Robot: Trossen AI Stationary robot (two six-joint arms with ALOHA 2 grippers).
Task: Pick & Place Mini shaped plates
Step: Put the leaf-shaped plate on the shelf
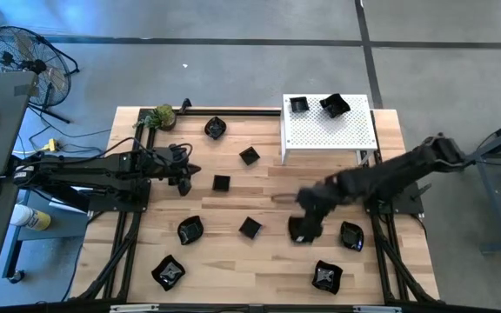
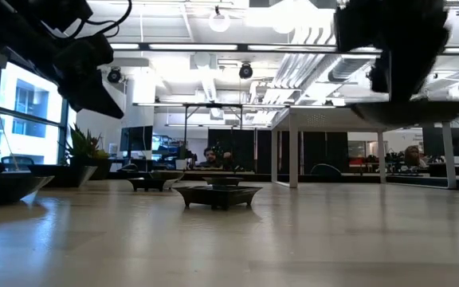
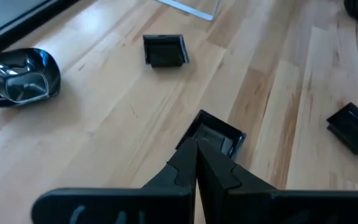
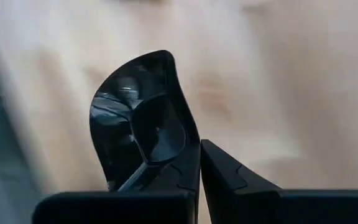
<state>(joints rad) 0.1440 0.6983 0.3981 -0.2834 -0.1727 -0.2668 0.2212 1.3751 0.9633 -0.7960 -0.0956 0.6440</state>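
Observation:
The held black plate (image 2: pixel 415 113) is hanging level with its base down, and the wood before the white stand (image 1: pixel 299 182) is clear. My right gripper should bring the plate down there next until the plate rests.
Several small glossy black plates lie about the wooden table (image 1: pixel 268 204), among them a square one (image 1: pixel 221 183) and a wavy one (image 1: pixel 168 272). Two more (image 1: pixel 298 104) (image 1: pixel 335 106) rest on the white perforated stand (image 1: pixel 329 135). My right gripper (image 1: pixel 307 219) (image 4: pixel 199 171) is shut on one black plate (image 1: pixel 300 231) (image 4: pixel 138 118) above the table's near right part. My left gripper (image 1: pixel 185 180) (image 3: pixel 196 163) hangs shut over the left part of the table. It is short of the square plate (image 3: pixel 215 132) and holds nothing. My right gripper pinches the plate's raised rim (image 4: pixel 189 144) between its two fingers, one finger on the inner face of the dish and one outside. The fingers come from above, slanting down. The plate (image 2: pixel 409 112) hangs below the gripper, lifted clear of the table.
A green potted plant (image 1: pixel 162 116) sits at the far left corner. More plates lie near the held one (image 1: pixel 351 235) (image 1: pixel 326 276) (image 1: pixel 250 227). Bare wood shows in the middle of the table. Dark frame rails run along the table's left and right sides.

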